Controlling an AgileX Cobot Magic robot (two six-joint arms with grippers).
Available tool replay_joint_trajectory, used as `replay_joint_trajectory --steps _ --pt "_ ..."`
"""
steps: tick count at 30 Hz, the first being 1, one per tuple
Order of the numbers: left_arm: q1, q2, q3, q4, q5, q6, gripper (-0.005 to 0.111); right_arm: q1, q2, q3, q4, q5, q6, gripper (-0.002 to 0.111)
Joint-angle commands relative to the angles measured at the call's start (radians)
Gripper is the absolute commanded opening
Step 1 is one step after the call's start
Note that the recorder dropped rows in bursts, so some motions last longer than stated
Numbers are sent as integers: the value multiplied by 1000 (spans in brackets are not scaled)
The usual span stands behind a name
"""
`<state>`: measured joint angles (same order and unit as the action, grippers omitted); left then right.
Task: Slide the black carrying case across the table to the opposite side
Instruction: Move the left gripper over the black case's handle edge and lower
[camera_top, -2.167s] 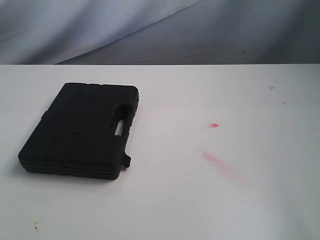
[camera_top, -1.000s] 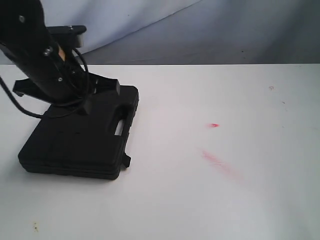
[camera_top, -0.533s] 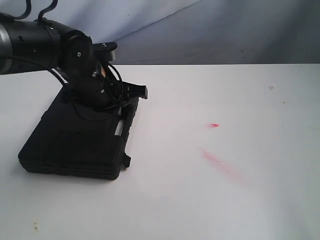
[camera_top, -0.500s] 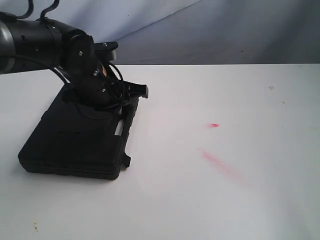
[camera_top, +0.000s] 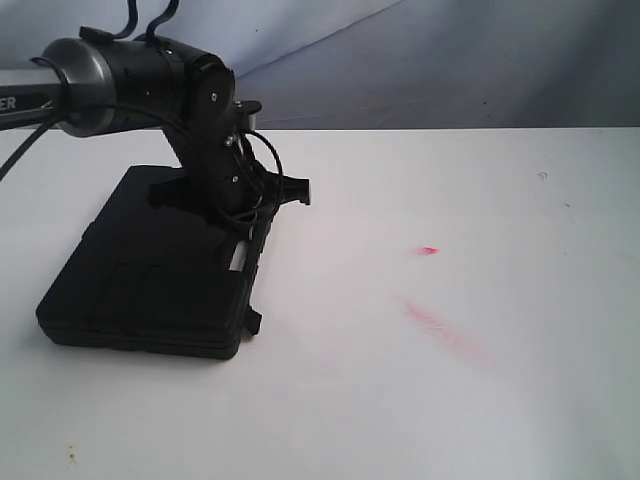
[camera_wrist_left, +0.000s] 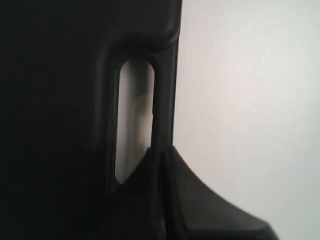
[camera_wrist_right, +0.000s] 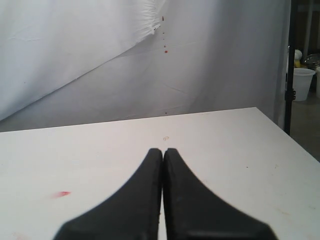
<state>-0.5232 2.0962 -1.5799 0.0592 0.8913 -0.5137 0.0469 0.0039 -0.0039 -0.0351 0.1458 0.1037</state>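
I should keep lowering my left gripper, as its fingers are lined up over the case's handle bar (camera_wrist_left: 164, 112) beside the open slot (camera_wrist_left: 135, 112). I should then open it on both sides of the handle bar and close it there.
The black carrying case (camera_top: 150, 270) lies flat on the left part of the white table (camera_top: 450, 400), its handle slot (camera_top: 238, 258) facing the middle. My left gripper (camera_top: 244, 228) hangs over the case's handle side, shut. In the left wrist view its closed fingertips (camera_wrist_left: 161, 151) rest right at the handle bar beside the slot (camera_wrist_left: 134, 120), with the case lid (camera_wrist_left: 55, 100) on one side and bare table (camera_wrist_left: 250, 100) on the other. My right gripper (camera_wrist_right: 163, 150) is shut and empty above the table; it does not show in the exterior view.
Pink-red smears (camera_top: 440, 325) and a red spot (camera_top: 428, 250) mark the table right of centre. A small latch tab (camera_top: 254, 322) sticks out at the case's near corner. Grey cloth (camera_top: 450, 60) hangs behind. A white bucket (camera_wrist_right: 304, 82) stands beyond the table's edge.
The left arm came in from the left, swung over the case and moved its gripper rightward to the handle edge. The case has stayed in place.
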Motion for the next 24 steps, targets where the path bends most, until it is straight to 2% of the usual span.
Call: replay_joint_trajectory --steps 1,7,9,24 --pt "-5 13 -8 -6 -2 -1 8 3 -4 4 -9 -4 2 0" --pt "-5 12 -8 -2 -15 -1 36 3 -4 4 -9 -4 2 0" --pt "-5 12 -8 -2 -27 -1 42 3 -4 4 -9 -4 2 0" --pt "-5 47 -8 -1 -56 -7 42 3 -4 4 -9 -4 2 0"
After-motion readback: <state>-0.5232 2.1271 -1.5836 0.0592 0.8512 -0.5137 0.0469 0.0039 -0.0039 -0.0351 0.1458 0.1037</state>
